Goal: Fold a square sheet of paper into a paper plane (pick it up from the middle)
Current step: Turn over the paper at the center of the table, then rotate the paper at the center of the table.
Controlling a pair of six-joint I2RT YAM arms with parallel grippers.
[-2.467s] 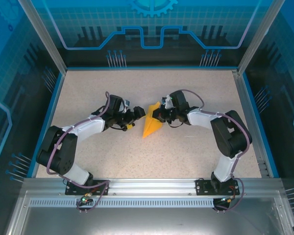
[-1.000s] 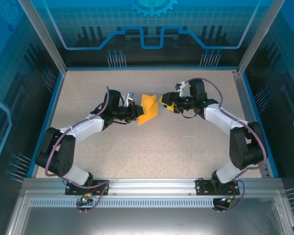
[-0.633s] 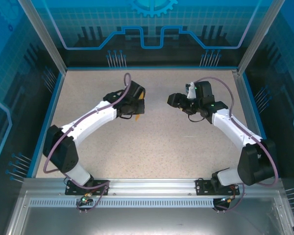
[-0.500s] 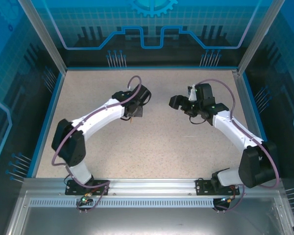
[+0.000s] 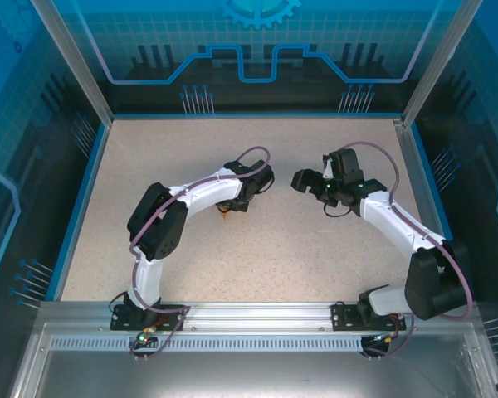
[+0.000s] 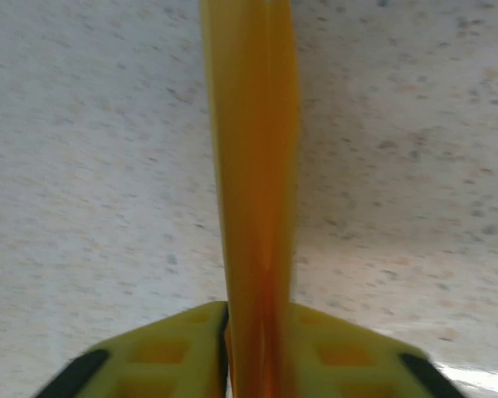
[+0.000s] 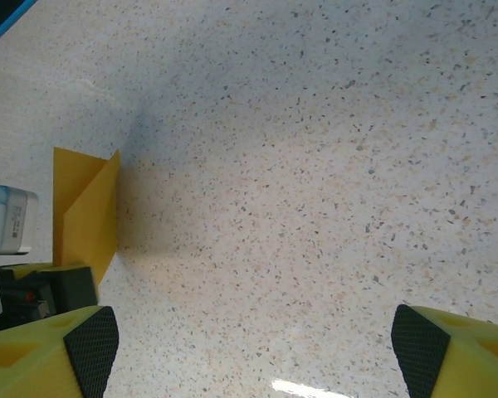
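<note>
Next, I back my left gripper off and press the paper plane flat (image 7: pixel 97 220) with my right gripper, because the folded paper plane (image 7: pixel 85 203) stands edge-on in my left gripper.
The bright-orange paper plane (image 6: pixel 253 166) stands edge-on over the speckled table, a narrow folded strip running up between my left gripper's (image 6: pixel 255 352) yellow fingers (image 6: pixel 162 352), which are opening around it. From above, a small orange tip (image 5: pixel 225 208) pokes out under the left gripper (image 5: pixel 231 199) near the table's middle. My right gripper (image 5: pixel 304 180) hangs apart to the right, open and holding nothing. In the right wrist view its black pads (image 7: pixel 90 342) stand wide, and the paper plane (image 7: pixel 85 207) rises at the left edge.
The speckled table (image 5: pixel 315 249) is ringed by a blue rim (image 5: pixel 415 166) and metal posts. The left arm's elbow (image 5: pixel 156 217) folds over the near-left area. A white box on the left wrist (image 7: pixel 7 220) sits beside the paper.
The right gripper let go of the paper, opened wide and drew back right. The left arm took hold of the folded paper near the table's middle and turned it down, elbow swinging inward.
</note>
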